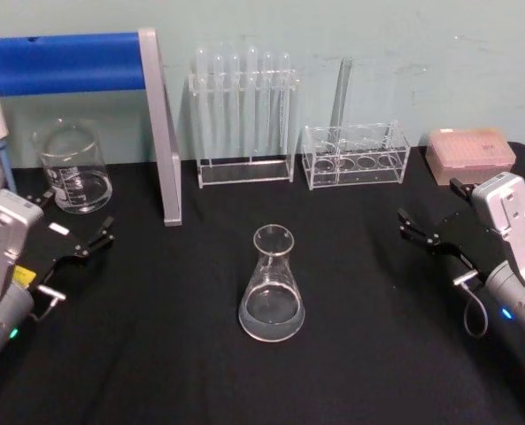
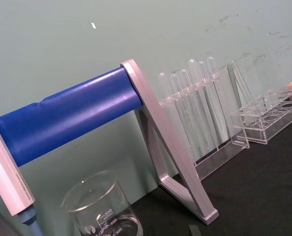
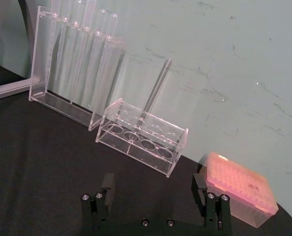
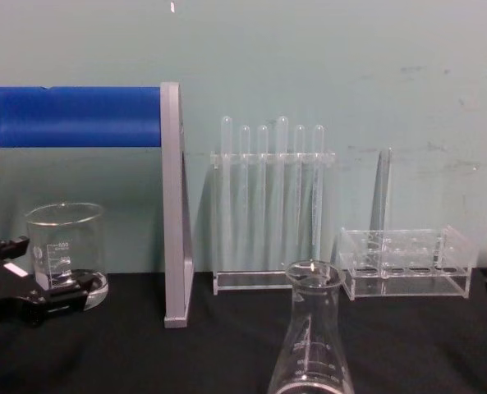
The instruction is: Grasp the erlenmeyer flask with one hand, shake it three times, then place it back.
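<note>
My gripper should expect clear liquid in the wide base of the erlenmeyer flask (image 4: 311,332) when it lifts the flask, because a bright curved line (image 4: 310,384) crosses the flask low down.
The erlenmeyer flask (image 1: 272,288) stands upright on the black table, at the centre and near me; it is clear glass with a wide base and narrow neck. The chest view shows its neck and white marks (image 4: 310,345) low in the middle. My left gripper (image 1: 76,217) hovers open at the left, well apart from the flask and close to a beaker; its black fingers (image 4: 31,307) also show in the chest view. My right gripper (image 1: 432,211) hovers open at the right, also well clear of the flask. Nothing lies between its fingertips (image 3: 153,184).
A glass beaker (image 1: 73,168) stands at the back left beside a grey stand with a blue bar (image 1: 160,133). A tall test tube rack (image 1: 244,115), a low clear rack (image 1: 355,155) and a pink tip box (image 1: 470,152) line the back.
</note>
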